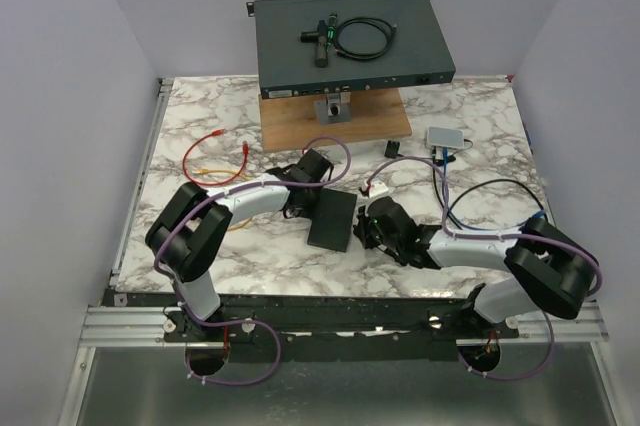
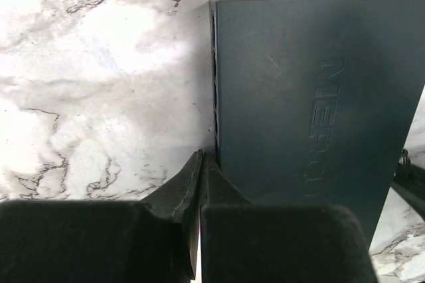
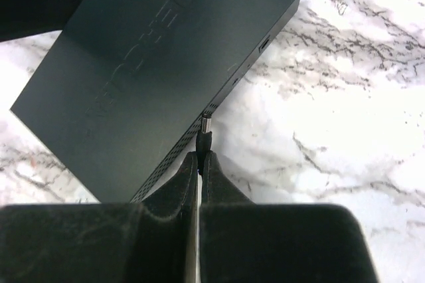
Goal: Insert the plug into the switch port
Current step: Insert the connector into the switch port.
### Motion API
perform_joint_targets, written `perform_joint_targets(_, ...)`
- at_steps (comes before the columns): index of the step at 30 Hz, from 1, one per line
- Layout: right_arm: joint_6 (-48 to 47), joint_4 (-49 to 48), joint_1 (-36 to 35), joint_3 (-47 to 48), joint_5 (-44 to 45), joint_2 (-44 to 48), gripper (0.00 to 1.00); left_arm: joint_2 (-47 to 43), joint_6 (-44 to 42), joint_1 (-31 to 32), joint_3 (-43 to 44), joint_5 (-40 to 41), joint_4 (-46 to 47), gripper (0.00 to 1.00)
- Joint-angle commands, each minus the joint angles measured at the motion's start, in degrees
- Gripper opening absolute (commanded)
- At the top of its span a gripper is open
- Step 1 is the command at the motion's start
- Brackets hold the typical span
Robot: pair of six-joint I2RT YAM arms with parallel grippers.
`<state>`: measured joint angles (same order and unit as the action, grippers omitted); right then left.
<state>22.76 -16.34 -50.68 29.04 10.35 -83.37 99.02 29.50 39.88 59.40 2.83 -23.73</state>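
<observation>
My right gripper is holding the plug with the plug's tip slanted toward the vents of the switch [image 3: 180,146]. It should bring the plug to the small port [image 3: 264,44] near the switch's far corner and straighten it.
The switch [image 1: 333,218] is a small flat dark box lying on the marble table between the two arms. My right gripper [image 3: 200,157] is shut on the plug [image 3: 206,130], a thin black barrel plug with a metal tip. That tip points at the vented side of the switch [image 3: 153,64], close to it. A small port [image 3: 263,44] shows farther along that same side. My left gripper [image 2: 202,158] is shut with nothing in it, its tips partway along the left side of the switch [image 2: 299,97]. From above, the left gripper [image 1: 303,206] and right gripper [image 1: 368,231] flank the box.
A large rack unit [image 1: 350,41] stands at the back on a wooden board [image 1: 335,118], with a coiled black cable [image 1: 362,38] on top. A red and orange cable [image 1: 215,151] lies at the left. A white adapter [image 1: 446,136] and a black cable [image 1: 490,186] lie at the right.
</observation>
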Motion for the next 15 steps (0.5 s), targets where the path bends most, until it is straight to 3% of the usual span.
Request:
perform_joint_targets(1, 1.67, 5.95, -1.54, 0.69, 5.48, 5.63, 0.01, -2.75, -0.93, 1.1, -0.03, -2.52, 3.19, 0.0)
perform_joint_targets(4, -0.77, 13.6, -1.58, 3.29, 8.53, 8.18, 0.01, -3.01, -1.1, 0.91, 1.23, 0.35, 1.37, 0.0)
perform_joint_targets(8, -3.9, 14.42, -1.53, 4.36, 4.96, 11.3, 0.01, -2.22, -0.84, 0.45, 3.77, 2.21, 0.06, 0.0)
perform_joint_targets(15, -12.05, 22.52, -1.53, 12.62, 13.26, 9.38, 0.01, 0.7, -0.4, 0.02, 7.46, 3.18, -0.8, 0.0)
